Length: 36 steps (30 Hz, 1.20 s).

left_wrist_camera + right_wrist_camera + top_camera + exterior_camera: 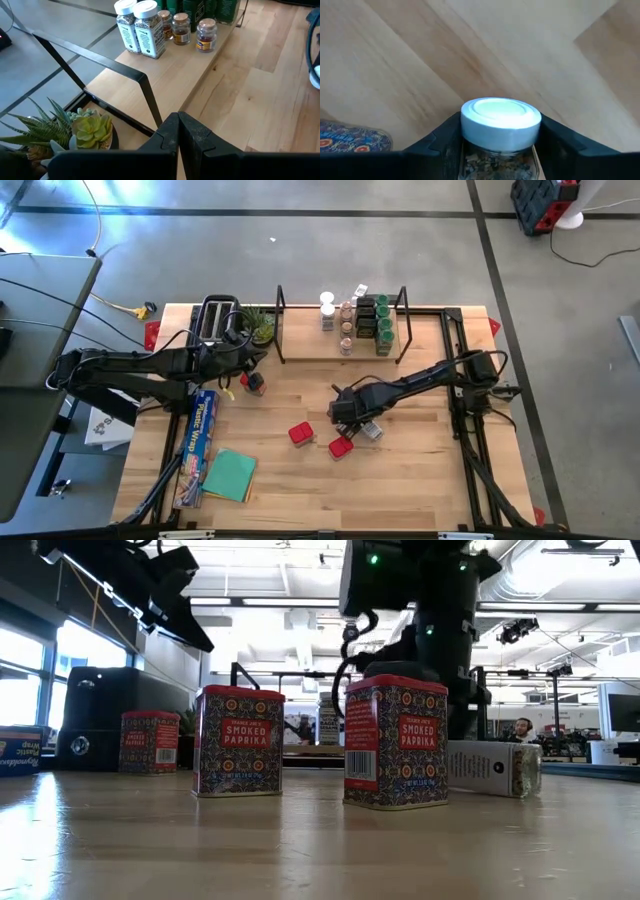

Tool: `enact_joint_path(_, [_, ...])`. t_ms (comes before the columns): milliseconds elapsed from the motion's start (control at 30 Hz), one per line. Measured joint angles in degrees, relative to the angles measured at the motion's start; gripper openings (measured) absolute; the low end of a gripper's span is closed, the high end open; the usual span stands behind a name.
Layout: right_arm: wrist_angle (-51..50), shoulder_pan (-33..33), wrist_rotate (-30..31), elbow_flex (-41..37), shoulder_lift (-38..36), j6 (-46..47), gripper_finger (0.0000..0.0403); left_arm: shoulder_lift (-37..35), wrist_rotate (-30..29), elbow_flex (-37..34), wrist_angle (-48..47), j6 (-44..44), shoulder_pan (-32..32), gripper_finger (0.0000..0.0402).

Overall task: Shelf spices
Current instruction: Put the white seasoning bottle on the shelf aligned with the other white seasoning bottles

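Note:
The white-lidded jar lies (492, 769) on its side, so I should use my right gripper to raise its lid end (500, 122), set it upright and grip it again before I shelve it.
The shelf (300, 352) stands at the table's far edge, with several spice jars (365, 320) on its right half; the left wrist view shows white-lidded jars (142, 27) there. Three red paprika tins stand on the table (255, 383) (300, 434) (341, 446). A white-lidded clear jar (372, 431) lies on its side on the table (495, 768). My right gripper (352, 420) is shut on it (501, 125). My left gripper (178, 120) is shut and empty, hovering near the shelf's left end (240, 373). My right gripper pinches the white-lidded jar at its lid end (470, 122), one finger (445, 137) on each side of the lid. The fingers slant down at it from above. In the low view the jar's side rests on the table.
A black toaster (218, 320) and a potted succulent (258, 325) stand left of the shelf. A long blue plastic wrap box (200, 442) and a teal cloth (232, 474) lie at the near left. Bare wood spans the table's near right part.

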Motion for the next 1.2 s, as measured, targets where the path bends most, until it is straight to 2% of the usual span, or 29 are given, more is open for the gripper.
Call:
enact_joint_path(267, [0.11, 5.21, 27.67, -0.28, -7.70, 3.25, 0.0191, 0.00, 0.00, 0.00, -0.01, -0.01, -0.19, 0.0000])
enact_joint_path(400, [8.50, 8.35, 38.59, -6.29, -11.01, 3.36, 0.0191, 0.00, 0.00, 0.00, 0.04, -0.02, -0.75, 0.0000])
enact_joint_path(533, [30.93, 9.83, 42.96, -19.44, -14.59, 1.46, 0.0191, 0.00, -0.15, 0.00, 0.07, 0.01, -1.55, 0.0000])
enact_joint_path(667, [63.12, 11.10, 51.34, -31.76, -14.76, -12.72, 0.0191, 0.00, -0.20, 0.00, 0.18, 0.03, -1.81, 0.0000])
enact_joint_path(767, [81.53, 10.70, 52.88, -37.85, -12.88, -20.09, 0.0191, 0.00, -0.22, 0.02, 0.21, 0.06, -1.79, 0.0000])
enact_joint_path(867, [90.65, 9.85, 53.62, -40.99, -10.29, -24.07, 0.0191, 0.00, -0.31, 0.03, 0.57, 0.49, -1.79, 0.0000])
enact_joint_path(1033, [93.17, 9.72, 52.46, -40.50, -7.18, -29.72, 0.0191, 0.00, -0.26, 0.03, 1.69, 1.08, -1.79, 0.0000])
enact_joint_path(1200, [93.52, 10.02, 52.11, -39.65, -5.69, -30.29, 0.0191, -0.02, -0.28, 0.04, 1.97, 1.14, -1.79, 0.0000])
